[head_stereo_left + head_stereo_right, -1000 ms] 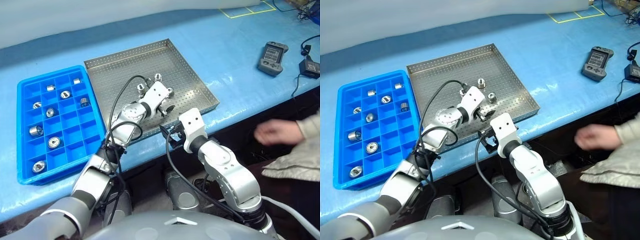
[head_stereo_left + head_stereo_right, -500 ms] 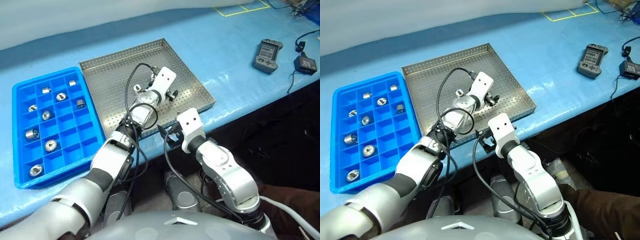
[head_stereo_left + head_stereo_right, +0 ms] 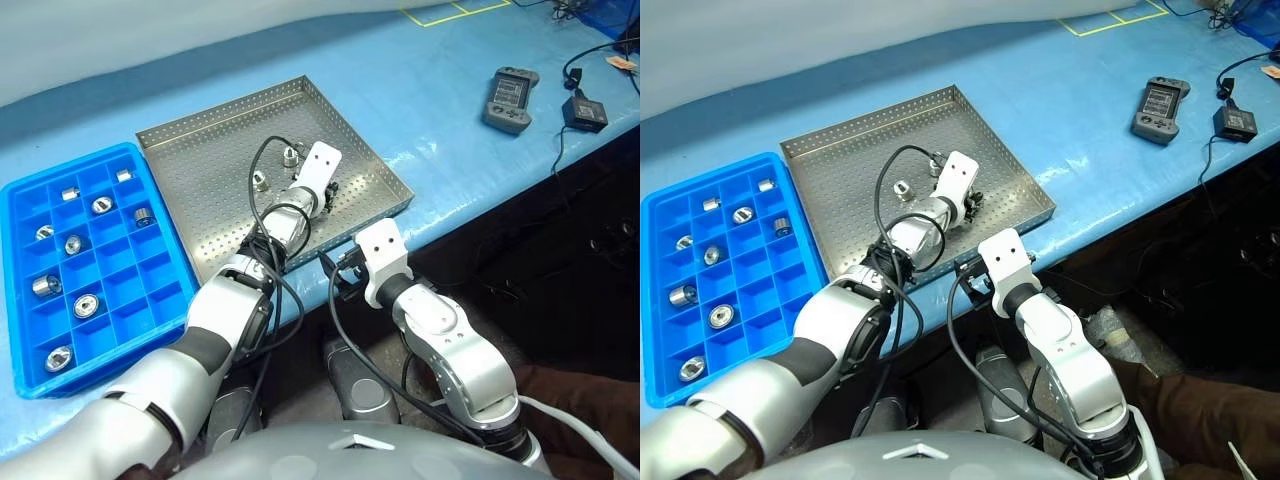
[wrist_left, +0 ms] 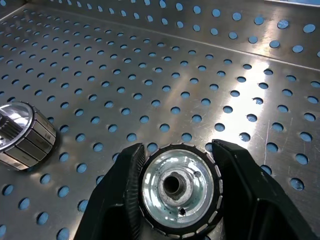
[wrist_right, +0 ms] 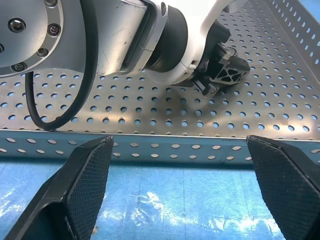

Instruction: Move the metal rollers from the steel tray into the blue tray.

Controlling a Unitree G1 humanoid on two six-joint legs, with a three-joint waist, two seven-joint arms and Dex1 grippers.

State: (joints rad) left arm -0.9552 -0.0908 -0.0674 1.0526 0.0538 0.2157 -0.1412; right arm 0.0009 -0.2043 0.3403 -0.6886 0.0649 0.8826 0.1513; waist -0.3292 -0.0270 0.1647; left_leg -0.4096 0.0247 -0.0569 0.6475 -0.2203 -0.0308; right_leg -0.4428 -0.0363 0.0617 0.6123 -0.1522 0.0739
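Observation:
I should carry the metal roller [image 4: 181,190] with my left gripper next until it reaches the blue tray's empty middle compartment [image 3: 116,257], because both fingers are holding the roller tightly by its round sides.
The steel tray [image 3: 200,190] lies on the blue table with the blue tray [image 3: 140,270] to its left. My left gripper [image 4: 177,148] is down on the steel tray's perforated floor, shut on a metal roller [image 4: 177,187] that stands on end between both fingers. Two more rollers [image 3: 290,155] [image 3: 258,182] rest on the tray floor near the gripper, both [image 4: 22,135] of them standing on end. Several rollers [image 3: 86,305] sit in the blue tray's compartments. My right gripper [image 5: 180,142] hangs open just in front of the steel tray's near rim, with nothing between its fingers.
A black handheld controller [image 3: 505,98] and a black adapter with its cable [image 3: 585,112] lie at the table's right. The table's front edge runs just below the steel tray. Yellow tape marks [image 3: 440,12] show at the back.
My left gripper reached further over the steel tray, sank to its floor and shut on a roller. The view swung right. The person's hand at the right is gone. My right gripper kept still.

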